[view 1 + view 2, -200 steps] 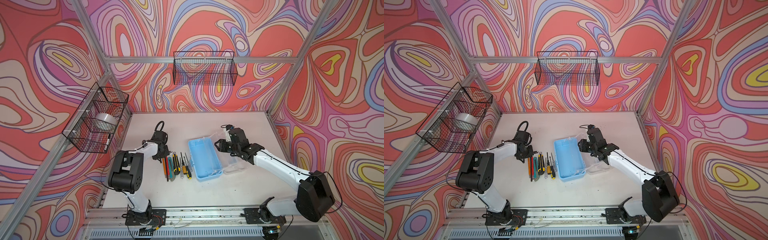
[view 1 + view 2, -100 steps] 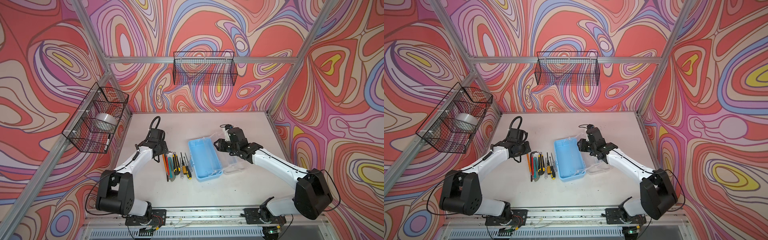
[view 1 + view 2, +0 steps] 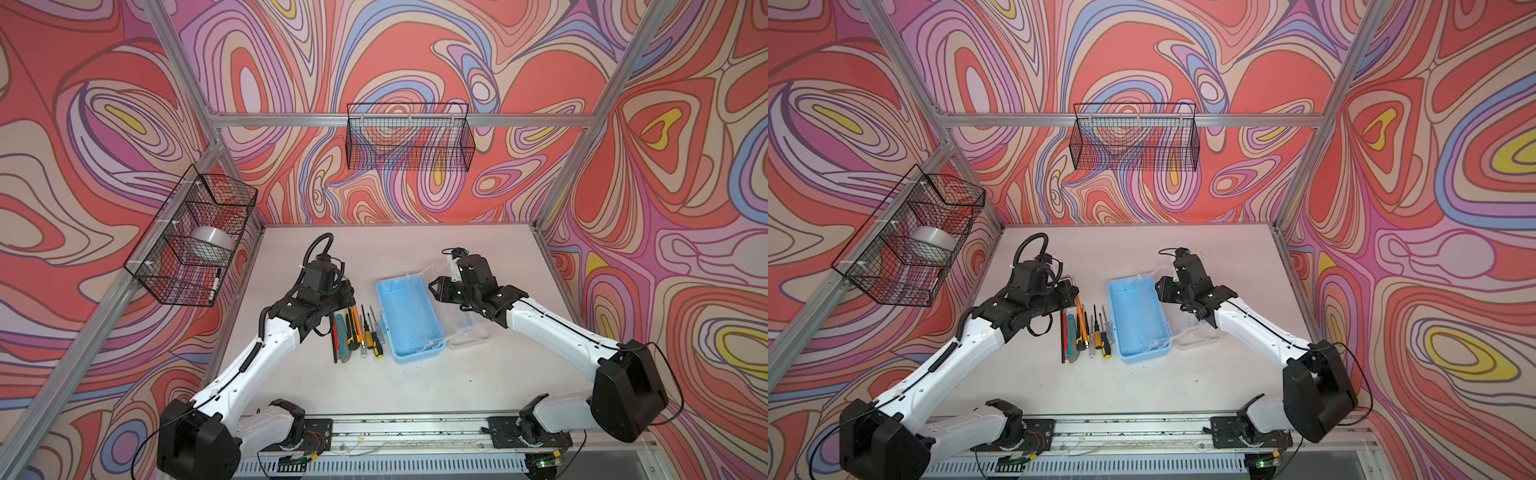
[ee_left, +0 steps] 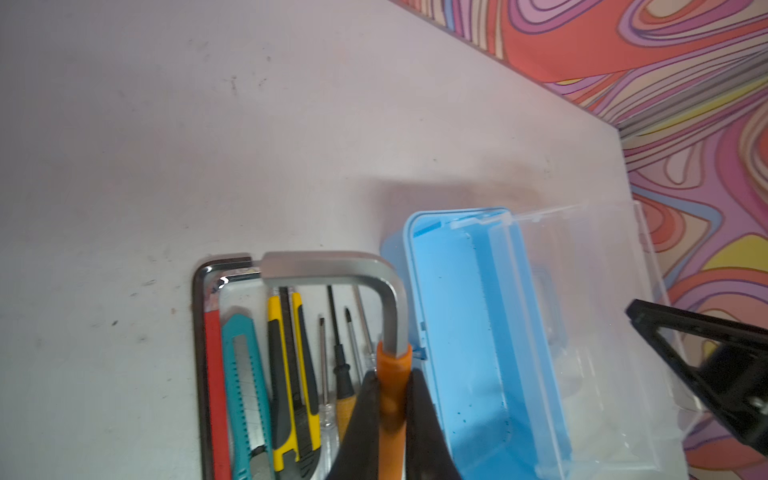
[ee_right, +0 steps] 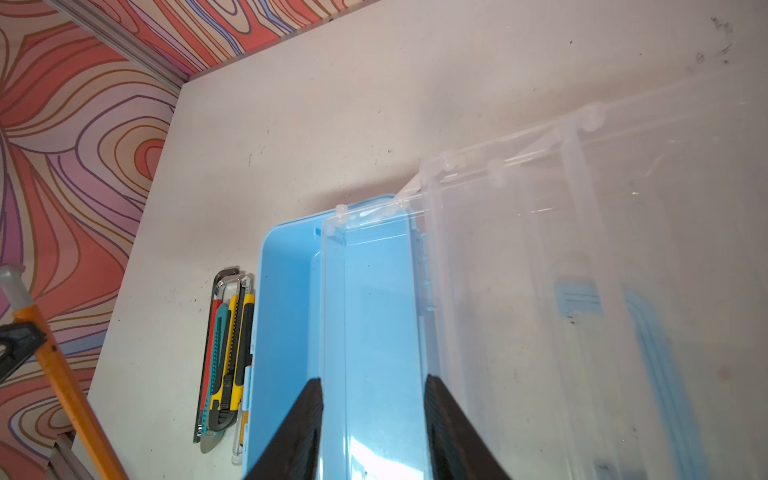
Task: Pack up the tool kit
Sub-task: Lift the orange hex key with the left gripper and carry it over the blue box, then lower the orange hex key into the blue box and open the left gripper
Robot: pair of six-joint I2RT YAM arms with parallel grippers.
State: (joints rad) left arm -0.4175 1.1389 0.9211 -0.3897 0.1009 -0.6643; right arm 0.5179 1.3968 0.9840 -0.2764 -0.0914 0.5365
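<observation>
I should keep moving my left gripper to the case's empty bottom (image 3: 1139,316) and release there, as the large hex key points along the long side of the light-blue case.
The light-blue case (image 3: 409,320) lies open mid-table, its clear lid (image 3: 469,332) folded out to the right. My right gripper (image 5: 372,379) is open and empty (image 5: 374,291), held over the case's right side. My left gripper (image 4: 392,374) is shut on the orange sleeve of a large silver hex key (image 4: 332,266), which hangs above the tool row next to the case's left wall. On the table lie a teal knife (image 4: 243,382), a yellow-black knife (image 4: 291,374), screwdrivers (image 4: 338,361) and smaller hex keys (image 4: 199,332), one with a red sleeve.
A black wire basket (image 3: 191,237) on the left wall holds a tape roll and a marker. Another wire basket (image 3: 409,137) hangs on the back wall. The arm bases sit on a rail (image 3: 415,432) along the front edge.
My left arm has lifted and stretched out, carrying the hex key slightly right, toward the case. The empty right gripper has barely moved.
</observation>
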